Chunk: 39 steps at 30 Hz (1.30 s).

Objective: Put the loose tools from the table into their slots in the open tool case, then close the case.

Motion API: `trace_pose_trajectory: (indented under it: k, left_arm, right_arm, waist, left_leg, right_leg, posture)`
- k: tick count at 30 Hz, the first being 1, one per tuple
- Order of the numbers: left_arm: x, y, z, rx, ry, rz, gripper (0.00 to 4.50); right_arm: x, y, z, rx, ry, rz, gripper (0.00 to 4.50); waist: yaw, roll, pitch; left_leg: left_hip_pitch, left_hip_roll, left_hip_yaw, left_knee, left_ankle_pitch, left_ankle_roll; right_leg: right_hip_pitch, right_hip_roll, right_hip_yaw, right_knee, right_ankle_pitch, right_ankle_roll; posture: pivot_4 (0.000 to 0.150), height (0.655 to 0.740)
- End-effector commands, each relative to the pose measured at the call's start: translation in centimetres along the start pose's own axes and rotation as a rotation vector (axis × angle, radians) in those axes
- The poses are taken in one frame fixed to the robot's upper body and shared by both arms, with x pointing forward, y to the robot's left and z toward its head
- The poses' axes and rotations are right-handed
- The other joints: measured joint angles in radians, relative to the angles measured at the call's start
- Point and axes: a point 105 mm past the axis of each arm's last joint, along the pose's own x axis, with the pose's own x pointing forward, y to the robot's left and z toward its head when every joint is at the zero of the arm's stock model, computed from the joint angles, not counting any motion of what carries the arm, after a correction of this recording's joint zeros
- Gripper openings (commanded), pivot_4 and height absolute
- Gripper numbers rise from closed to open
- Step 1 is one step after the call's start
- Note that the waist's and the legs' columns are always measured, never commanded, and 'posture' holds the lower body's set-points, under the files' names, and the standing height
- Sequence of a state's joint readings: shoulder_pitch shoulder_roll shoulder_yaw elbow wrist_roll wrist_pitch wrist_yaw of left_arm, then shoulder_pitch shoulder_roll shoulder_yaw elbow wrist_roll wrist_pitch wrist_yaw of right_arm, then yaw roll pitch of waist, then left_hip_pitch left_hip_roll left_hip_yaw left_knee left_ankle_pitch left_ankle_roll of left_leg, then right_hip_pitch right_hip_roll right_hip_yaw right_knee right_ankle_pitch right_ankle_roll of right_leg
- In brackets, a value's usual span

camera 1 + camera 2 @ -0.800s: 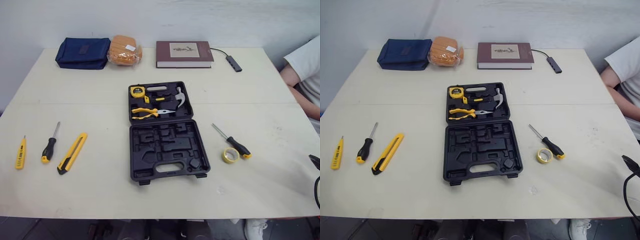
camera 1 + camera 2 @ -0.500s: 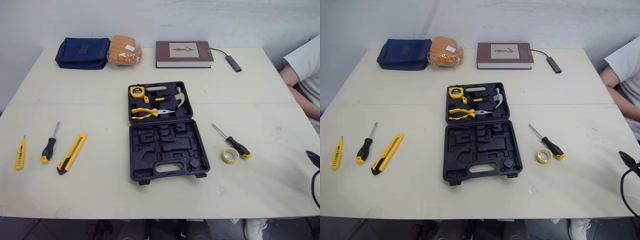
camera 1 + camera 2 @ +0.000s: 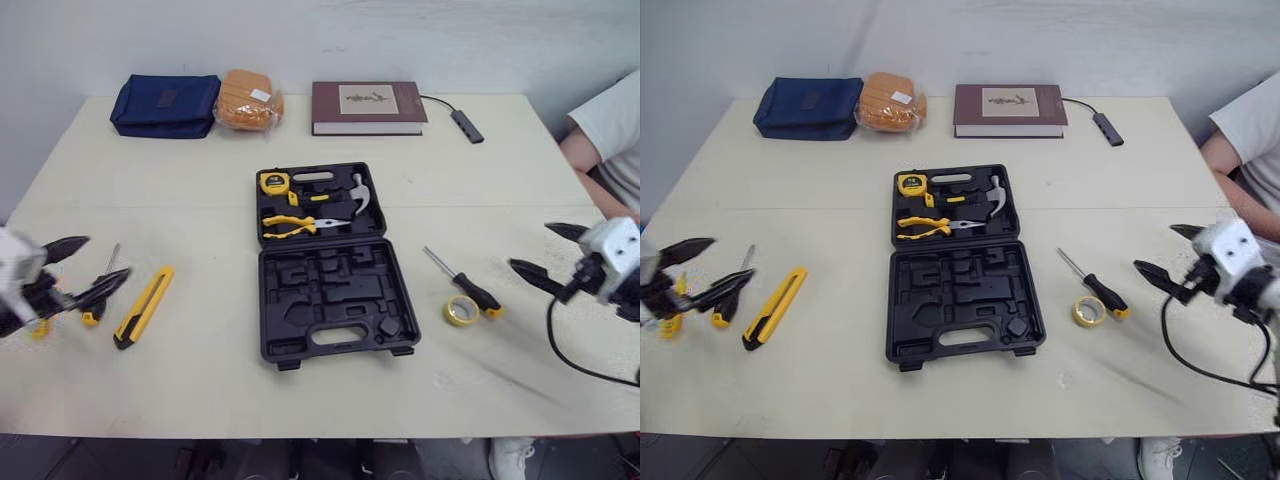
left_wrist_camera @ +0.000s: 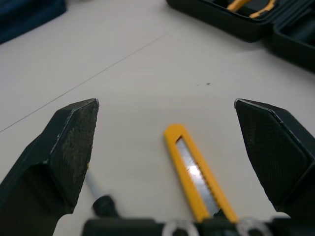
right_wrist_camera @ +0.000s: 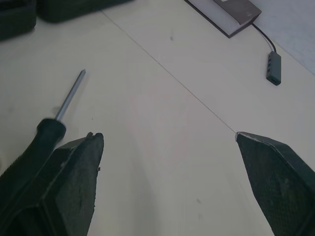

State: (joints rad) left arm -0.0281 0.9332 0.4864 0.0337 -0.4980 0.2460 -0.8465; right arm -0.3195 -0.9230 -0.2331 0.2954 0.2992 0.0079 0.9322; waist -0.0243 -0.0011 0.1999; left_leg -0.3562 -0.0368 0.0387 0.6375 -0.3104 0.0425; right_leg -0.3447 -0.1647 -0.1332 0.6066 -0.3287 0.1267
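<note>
An empty slot (image 3: 294, 276) goes along the hinge in the case's near half. The black-and-yellow screwdriver (image 3: 92, 317) should settle into it lengthwise when I press the screwdriver.
The open black tool case (image 3: 335, 300) lies mid-table; its far half holds a tape measure (image 3: 274, 182), pliers (image 3: 292, 226) and a hammer (image 3: 360, 193). Left of it lie a yellow utility knife (image 3: 144, 305), a black-and-yellow screwdriver (image 3: 108, 264) and a yellow tester pen (image 3: 40, 326), both partly hidden. My left gripper (image 3: 106, 258) hovers open over that screwdriver, the knife (image 4: 194, 179) just ahead of it. On the right lie a second screwdriver (image 3: 465, 285) and a yellow tape roll (image 3: 460, 310). My right gripper (image 3: 530, 246) hangs open just right of them.
Along the far edge sit a blue pouch (image 3: 165, 105), an orange packet (image 3: 250, 100), a maroon book (image 3: 367, 107) and a cabled USB hub (image 3: 466, 126). A person's arm (image 3: 600, 150) rests at the right edge of the table.
Both grippers have swung in over the table: the left from the left edge above the screwdriver, the right up from the lower right edge toward the tape roll. The tools have not moved.
</note>
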Motion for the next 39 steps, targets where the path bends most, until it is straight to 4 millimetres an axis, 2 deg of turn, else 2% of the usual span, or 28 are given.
trace_pose_trajectory:
  k: [1,2,4,5,7,9,13,15,19,24,31,39]
  left_arm:
    - [2.8,-1.0,1.0,0.008,-0.007,-0.029,4.45]
    - [3.1,-1.1,1.1,0.003,-0.009,-0.030,4.45]
    - [4.4,-2.1,1.1,0.005,0.005,-0.068,4.50]
    - [4.8,-2.6,1.1,0.006,0.011,-0.091,3.93]
    - [6.3,-4.0,1.2,-0.014,0.008,-0.120,3.24]
    - [7.6,-4.8,1.1,-0.026,0.013,-0.114,2.52]
    - [9.6,-6.3,0.9,-0.060,0.009,-0.129,0.72]
    - [10.0,-6.5,0.7,-0.066,0.014,-0.122,0.02]
    - [11.2,-6.1,0.3,-0.076,0.035,-0.069,0.02]
    - [12.6,-7.7,-0.1,-0.087,0.040,-0.119,0.02]
    - [14.2,-8.4,-0.5,-0.114,0.068,-0.105,0.02]
    - [15.8,-9.2,-0.2,-0.118,0.074,-0.132,0.02]
  right_arm:
    - [2.4,0.6,1.8,-0.036,-0.001,0.045,4.50]
    - [2.7,0.7,1.9,-0.043,0.002,0.052,4.50]
    - [3.8,0.9,2.2,-0.041,0.000,0.068,3.97]
    - [4.3,1.0,2.4,-0.039,-0.003,0.072,3.68]
    - [5.6,1.2,2.8,-0.059,-0.007,0.084,2.73]
    - [6.7,1.5,2.9,-0.079,-0.002,0.107,1.91]
    - [8.4,2.7,2.8,-0.121,0.000,0.153,0.00]
    - [8.9,3.1,2.9,-0.116,-0.010,0.169,0.00]
    - [10.1,4.1,3.2,-0.135,-0.027,0.204,0.00]
    - [11.6,5.2,3.2,-0.160,-0.029,0.233,0.00]
    - [13.3,6.7,3.1,-0.126,-0.032,0.272,0.00]
    - [14.1,8.0,2.6,-0.129,-0.027,0.301,0.00]
  waist:
    - [0.000,0.000,0.000]
    - [0.000,0.000,0.000]
    - [0.001,0.000,0.000]
    - [0.000,0.000,0.000]
    - [0.000,0.000,0.000]
    - [0.000,0.000,0.000]
    - [0.004,0.000,0.000]
    - [0.005,0.000,0.000]
    - [0.006,0.000,0.000]
    - [0.005,0.000,0.000]
    - [0.009,0.000,0.000]
    - [0.014,0.000,0.000]
  left_leg:
    - [-0.001,0.000,0.000,0.000,0.000,0.001]
    - [-0.002,0.000,0.000,0.002,0.001,0.001]
    - [-0.006,0.001,-0.001,0.006,0.000,0.001]
    - [-0.010,0.001,-0.001,0.010,0.000,0.001]
    - [-0.017,0.000,0.000,0.012,0.001,0.002]
    - [-0.017,-0.001,0.000,0.014,0.002,0.003]
    - [-0.017,0.000,-0.001,0.014,0.002,0.003]
    - [-0.017,0.001,-0.001,0.014,0.002,0.003]
    - [-0.017,0.001,-0.001,0.016,0.002,0.003]
    - [-0.017,0.001,-0.001,0.017,0.002,0.003]
    - [-0.018,0.002,-0.001,0.018,0.002,0.003]
    - [-0.018,0.003,-0.001,0.020,0.002,0.003]
  right_leg:
    - [-0.001,0.000,0.000,0.000,0.000,0.000]
    - [-0.001,0.001,0.000,0.001,0.000,0.000]
    - [-0.004,0.002,0.000,0.002,0.000,0.000]
    - [-0.007,0.002,0.000,0.004,0.000,0.000]
    - [-0.013,0.004,0.000,0.006,0.000,0.000]
    - [-0.013,0.006,0.000,0.007,0.001,0.001]
    - [-0.013,0.009,0.001,0.008,0.001,0.001]
    - [-0.013,0.010,0.001,0.007,0.001,0.001]
    - [-0.013,0.011,0.001,0.008,0.001,0.001]
    - [-0.013,0.011,0.001,0.009,0.001,0.001]
    - [-0.013,0.013,0.001,0.009,0.001,0.001]
    - [-0.013,0.014,0.001,0.010,0.001,0.001]
  posture:
    - [0.150,0.7400]
    - [0.150,0.7400]
    - [0.150,0.7400]
    - [0.150,0.7400]
    - [0.150,0.7400]
    - [0.150,0.7400]
    - [0.150,0.7400]
    - [0.150,0.7400]
    - [0.150,0.7400]
    - [0.150,0.7400]
    - [0.150,0.7400]
    - [0.150,0.7400]
